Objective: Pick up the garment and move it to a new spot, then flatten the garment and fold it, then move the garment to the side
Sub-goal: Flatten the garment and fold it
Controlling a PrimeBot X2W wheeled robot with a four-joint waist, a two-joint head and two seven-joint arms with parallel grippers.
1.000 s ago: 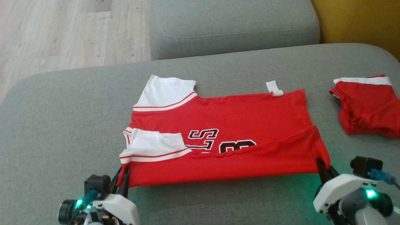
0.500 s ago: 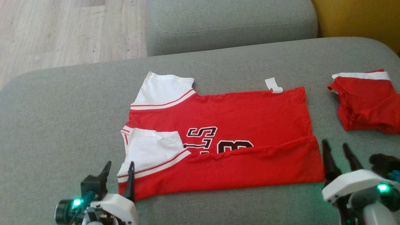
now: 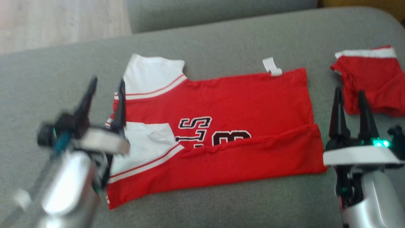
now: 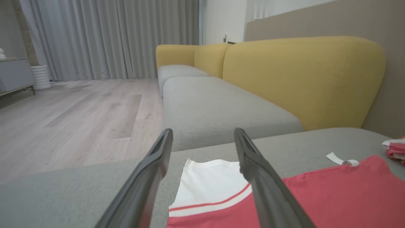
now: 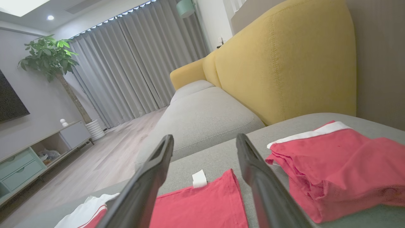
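The white tag [image 3: 271, 66] is attached to the jersey's far edge [image 3: 275, 73]. The tag will move along with that edge and lie on top when I fold the edge over.
The garment [image 3: 240, 104], a red jersey with white sleeves and dark lettering, lies flat on the grey cushion [image 3: 221, 41] with its near long edge folded over toward the middle. A white tag [image 3: 271, 66] sticks out at its far edge. My left gripper [image 3: 106, 87] stands open above the jersey's sleeve end, raised off the cloth. My right gripper [image 3: 349, 98] stands open just past the jersey's right edge, holding nothing. The left wrist view shows the white sleeve [image 4: 208, 183] between open fingers. The right wrist view shows the jersey's red corner [image 5: 202, 205] and the tag [image 5: 199, 179].
Another red garment with a white band [image 3: 370, 79] lies folded at the cushion's right, close to my right gripper, also in the right wrist view [image 5: 341, 164]. A second grey cushion [image 3: 205, 12] and yellow backrest [image 4: 303, 76] lie beyond. Wood floor [image 3: 47, 22] is at far left.
Both grippers let go of the jersey's near edge, opened, and rose forward over the cushion. The folded edge now lies flat. The head camera has tilted down.
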